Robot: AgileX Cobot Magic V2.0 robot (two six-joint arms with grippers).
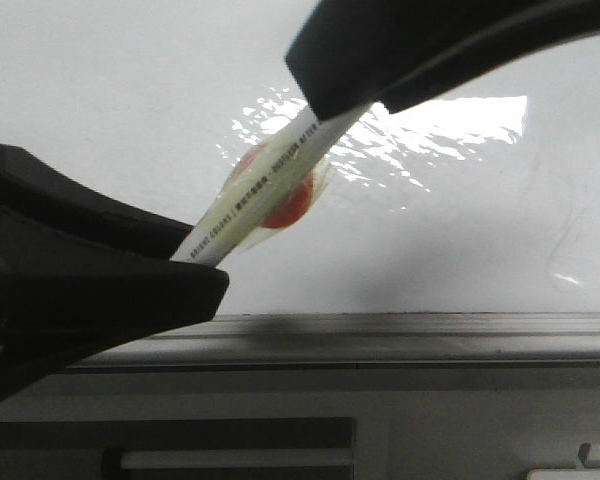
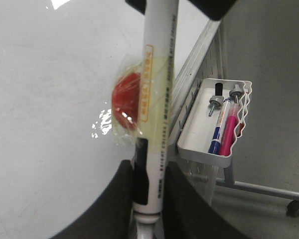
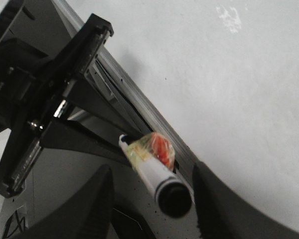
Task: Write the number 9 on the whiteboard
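Note:
My right gripper needs to close on the marker's body near the red lump and take the marker before writing, because my left gripper is holding the marker's writing end.
A white marker with a red lump taped to its barrel hangs slanted in front of the whiteboard. My left gripper is shut on the marker's lower end. In the front view, this gripper sits low on the left. My right gripper stands open around the marker's black end, with a wide gap on one side. It comes in from the top in the front view. The number 9 is out of view.
A grey metal ledge runs along the board's lower edge. A white wire tray beside the board holds a blue pen, a pink pen and two others. A stand's caster rests on the floor. Window glare sits on the board.

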